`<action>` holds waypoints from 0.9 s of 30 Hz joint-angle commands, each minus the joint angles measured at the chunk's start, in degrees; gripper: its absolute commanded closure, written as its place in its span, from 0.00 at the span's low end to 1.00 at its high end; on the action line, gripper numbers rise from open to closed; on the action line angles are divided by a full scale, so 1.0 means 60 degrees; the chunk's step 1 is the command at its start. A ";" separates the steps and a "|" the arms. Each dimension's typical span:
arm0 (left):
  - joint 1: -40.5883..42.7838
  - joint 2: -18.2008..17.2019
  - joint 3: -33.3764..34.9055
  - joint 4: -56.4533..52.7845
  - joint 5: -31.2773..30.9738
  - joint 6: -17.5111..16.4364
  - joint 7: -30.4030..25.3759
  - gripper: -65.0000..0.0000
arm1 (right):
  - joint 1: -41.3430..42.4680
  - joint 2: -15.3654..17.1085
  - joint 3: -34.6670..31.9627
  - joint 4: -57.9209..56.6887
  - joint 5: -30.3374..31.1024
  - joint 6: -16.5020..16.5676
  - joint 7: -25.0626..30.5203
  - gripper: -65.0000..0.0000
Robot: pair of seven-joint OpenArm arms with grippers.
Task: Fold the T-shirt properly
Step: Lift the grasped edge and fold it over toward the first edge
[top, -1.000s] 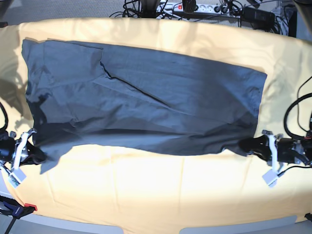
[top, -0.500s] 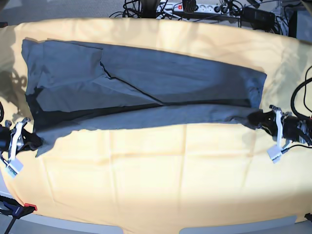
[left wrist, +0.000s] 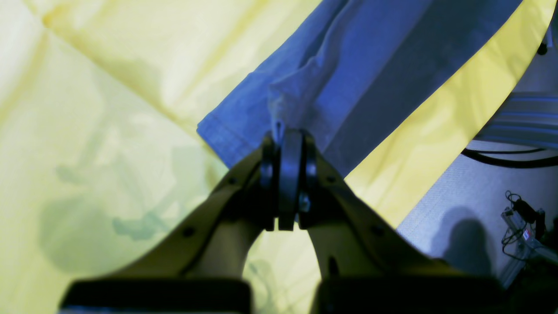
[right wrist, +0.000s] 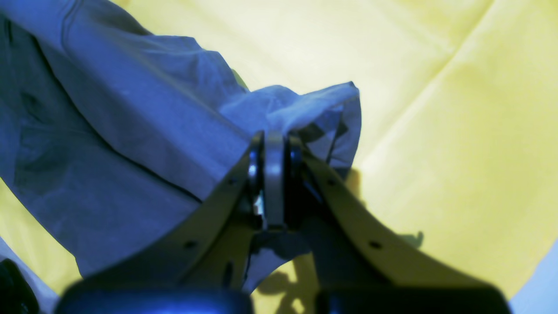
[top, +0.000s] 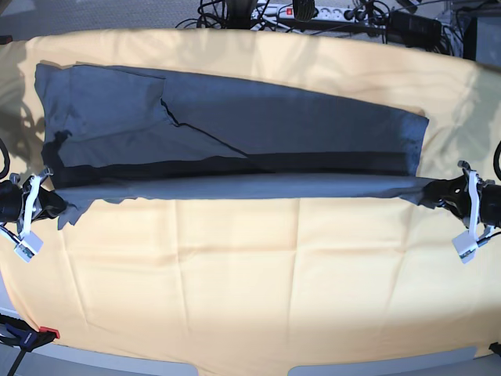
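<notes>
The lifted far edge [top: 258, 187] is tight and the T-shirt's near corner [top: 419, 124] is flat, so my left gripper should keep moving the hem corner over and let go there.
The dark slate blue-grey T-shirt [top: 258, 129] lies spread across the near half of the yellow-orange table cloth [top: 250, 274]. Its far edge is lifted and stretched taut as a long strip [top: 243, 186] between both grippers. My left gripper [top: 445, 193], at the base view's right, is shut on the hem corner [left wrist: 279, 109]. My right gripper [top: 48, 204], at the base view's left, is shut on the bunched sleeve-side edge [right wrist: 301, 109]. In both wrist views the jaws are pressed together on cloth. The neck label is hidden.
Cables and a power strip [top: 329, 12] lie on the floor on my side of the table. The table's near edge and grey floor [left wrist: 457, 192] show in the left wrist view. The table's far edge [top: 235, 366] runs along the bottom of the base view.
Both grippers have moved away from the table's far edge and back toward my base, carrying the shirt's far edge over the body. The lifted strip is now pulled straight and taut.
</notes>
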 commanded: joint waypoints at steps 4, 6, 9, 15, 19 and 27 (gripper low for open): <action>0.0178 -0.0270 -0.0142 0.0313 -0.0118 -0.0053 0.0233 1.00 | 0.0208 0.0273 0.0120 0.0102 0.0062 0.0009 -0.0055 1.00; 0.0554 -0.0302 -0.0142 0.0608 -0.0118 -0.0053 0.0335 1.00 | 0.0208 0.0273 0.0120 0.0102 0.0066 0.0009 -0.0306 1.00; 0.1169 -0.0423 -0.0142 0.1162 -0.0118 -0.0053 0.0692 1.00 | 0.0208 0.0270 0.0117 0.0102 0.0135 0.0009 -0.0583 1.00; 0.2011 -0.0590 -0.0142 0.2033 -0.0118 -0.0053 0.1086 1.00 | 0.0182 0.0255 0.0117 0.0102 0.0135 0.0009 -0.0583 1.00; 0.2248 -0.0590 -0.0142 0.2018 -0.0118 -0.0053 0.1500 1.00 | 0.0157 0.0248 0.0117 0.0102 0.0135 0.0009 -0.0645 1.00; 0.2248 -0.0579 -0.0142 0.1803 -0.0118 -0.0053 0.1500 1.00 | 0.0160 0.0244 0.0117 0.0102 0.1902 0.0009 -0.2594 1.00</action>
